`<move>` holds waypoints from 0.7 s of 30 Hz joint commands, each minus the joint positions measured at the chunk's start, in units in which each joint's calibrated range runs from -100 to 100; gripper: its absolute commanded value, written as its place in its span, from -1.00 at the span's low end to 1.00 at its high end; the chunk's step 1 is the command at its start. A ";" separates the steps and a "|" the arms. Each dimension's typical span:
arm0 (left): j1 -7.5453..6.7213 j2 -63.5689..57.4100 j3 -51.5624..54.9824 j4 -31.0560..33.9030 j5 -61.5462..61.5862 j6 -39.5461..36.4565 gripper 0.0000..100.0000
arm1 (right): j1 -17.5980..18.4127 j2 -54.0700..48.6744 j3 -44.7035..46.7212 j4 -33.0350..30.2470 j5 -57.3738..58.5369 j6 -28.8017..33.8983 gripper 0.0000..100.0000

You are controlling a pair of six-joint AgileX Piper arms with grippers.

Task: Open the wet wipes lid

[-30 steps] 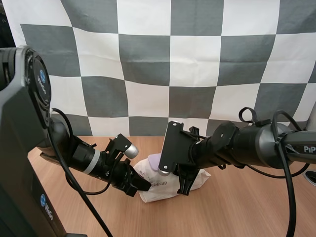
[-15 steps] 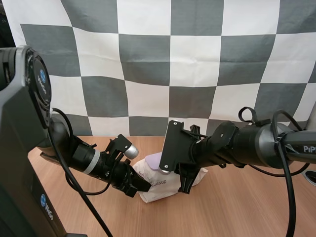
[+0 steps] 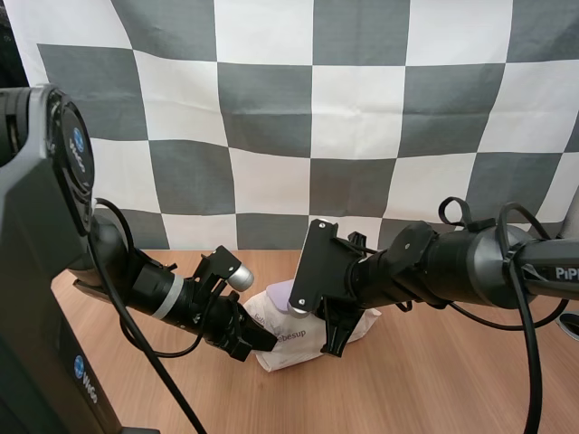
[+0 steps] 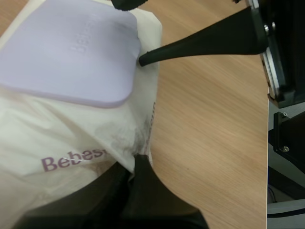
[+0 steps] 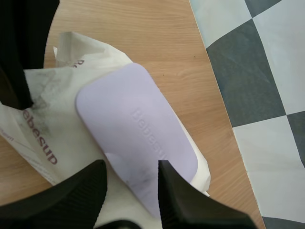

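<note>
My gripper will lift the lilac lid (image 5: 138,129). A thumb notch (image 5: 117,166) dents a long edge, so the lid will swing back from the opposite edge and stay attached.
The pack of wet wipes (image 3: 291,341) is a white crinkled pouch lying on the wooden table (image 3: 452,380), with a flat lilac lid (image 3: 282,293) closed on top. My left gripper (image 3: 262,340) is shut on the pack's left edge; up close its dark fingertips pinch the wrapper (image 4: 139,160) beside the printed name. My right gripper (image 3: 333,342) points down at the pack's right side. In its own view it (image 5: 130,165) stands open, one finger (image 5: 78,188) on each side of the lid's (image 5: 138,136) near end. One right fingertip (image 4: 143,60) is at the middle of the lid's (image 4: 66,52) edge, by its tab.
A wide stretch of bare wood lies between the pack and the table's (image 4: 209,143) right edge in the left wrist view. Bare wood (image 5: 124,28) lies beyond the pack toward the backdrop.
My right gripper has shifted slightly to the left over the pack. The left gripper and the pack have stayed put.
</note>
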 commanded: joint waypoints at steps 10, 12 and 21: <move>-0.04 -0.04 0.07 -0.09 1.06 -0.05 -1.00 | 0.00 0.02 -0.08 2.17 0.19 0.00 -0.25; -0.04 -0.04 0.07 -0.09 1.06 -0.05 -1.00 | 0.00 0.02 -0.08 2.38 0.19 0.00 -0.28; -0.04 -0.04 0.07 1.50 1.06 -0.05 -1.00 | 0.00 0.02 -0.33 4.93 -0.66 0.00 -0.49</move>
